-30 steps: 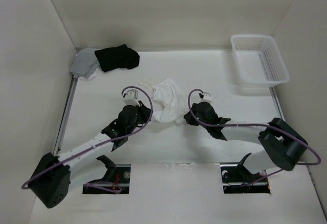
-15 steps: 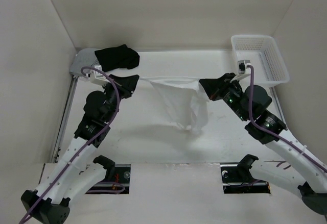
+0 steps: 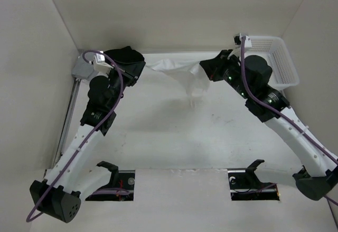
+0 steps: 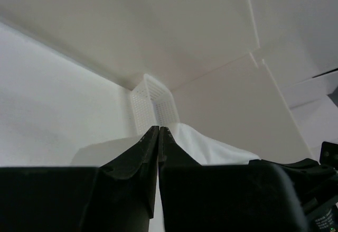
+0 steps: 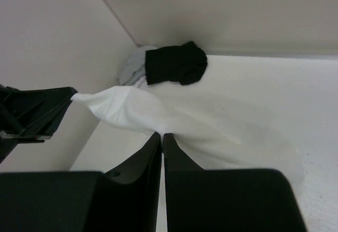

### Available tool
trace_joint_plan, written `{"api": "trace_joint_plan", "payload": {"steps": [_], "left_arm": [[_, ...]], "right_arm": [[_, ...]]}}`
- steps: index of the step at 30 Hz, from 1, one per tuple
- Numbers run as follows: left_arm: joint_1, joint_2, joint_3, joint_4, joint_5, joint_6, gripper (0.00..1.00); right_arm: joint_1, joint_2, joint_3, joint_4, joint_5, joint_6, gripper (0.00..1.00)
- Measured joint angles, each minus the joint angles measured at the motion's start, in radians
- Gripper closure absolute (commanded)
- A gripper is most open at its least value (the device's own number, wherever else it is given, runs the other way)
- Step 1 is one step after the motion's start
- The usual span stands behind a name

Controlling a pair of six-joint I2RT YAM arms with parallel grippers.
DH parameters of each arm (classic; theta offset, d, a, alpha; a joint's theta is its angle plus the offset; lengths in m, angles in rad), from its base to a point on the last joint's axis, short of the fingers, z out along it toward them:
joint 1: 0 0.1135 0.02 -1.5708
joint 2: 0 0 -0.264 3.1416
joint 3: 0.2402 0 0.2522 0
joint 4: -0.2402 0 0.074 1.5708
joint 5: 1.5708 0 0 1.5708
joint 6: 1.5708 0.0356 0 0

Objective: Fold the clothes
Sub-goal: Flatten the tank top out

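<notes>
The camisole droops to a point (image 3: 194, 90) next to my right gripper. I should put the camisole down in the middle of the table (image 3: 174, 134), then grab its hem corner with that gripper.
The clothes, a thin white camisole (image 3: 182, 73), hang in the air near the back of the table, stretched tight along the top edge between both grippers, the rest sagging in a point. My left gripper (image 3: 143, 68) is shut on its left end; in the left wrist view the fingertips (image 4: 158, 129) are pressed together with white fabric (image 4: 211, 147) behind them. My right gripper (image 3: 205, 66) is shut on the right end; in the right wrist view its tips (image 5: 162, 135) pinch the white cloth (image 5: 174, 113).
A black garment (image 5: 176, 63) and a grey garment (image 5: 131, 67) lie in the back left corner, right behind the left gripper. A white mesh basket (image 3: 274, 63) stands at the back right, behind the right arm. Walls close in the table at the back and on both sides.
Both arms rose from the table's middle and swung apart toward the back, lifting the white camisole off the surface and pulling it taut between them.
</notes>
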Motion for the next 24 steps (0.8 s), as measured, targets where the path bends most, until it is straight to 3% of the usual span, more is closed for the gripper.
{"api": "trace_joint_plan", "payload": {"steps": [4,10,12,14,17,19,24], "left_arm": [[-0.002,-0.134,-0.048,0.020,0.012,-0.013,0.98],[0.029,-0.425,-0.370,-0.027,0.022,-0.058,0.95],[0.055,-0.499,-0.507,-0.069,0.032,-0.096,0.91],[0.083,-0.562,-0.644,-0.126,0.041,-0.142,0.79],[0.122,-0.615,-0.798,-0.205,0.065,-0.199,0.65],[0.151,-0.620,-0.843,-0.249,0.080,-0.216,0.63],[0.223,-0.575,-0.840,-0.249,0.089,-0.187,0.62]], "right_arm": [[0.074,-0.100,-0.048,0.009,-0.005,-0.014,0.91],[0.129,-0.179,-0.324,0.011,-0.010,0.010,0.88],[0.134,-0.147,-0.417,0.009,-0.013,0.025,0.72],[0.135,-0.107,-0.497,0.008,-0.013,0.046,0.53],[0.140,-0.082,-0.615,0.020,-0.017,0.074,0.45],[0.133,-0.100,-0.687,0.045,-0.021,0.100,0.44],[0.062,-0.167,-0.849,0.129,-0.020,0.195,0.57]]}}
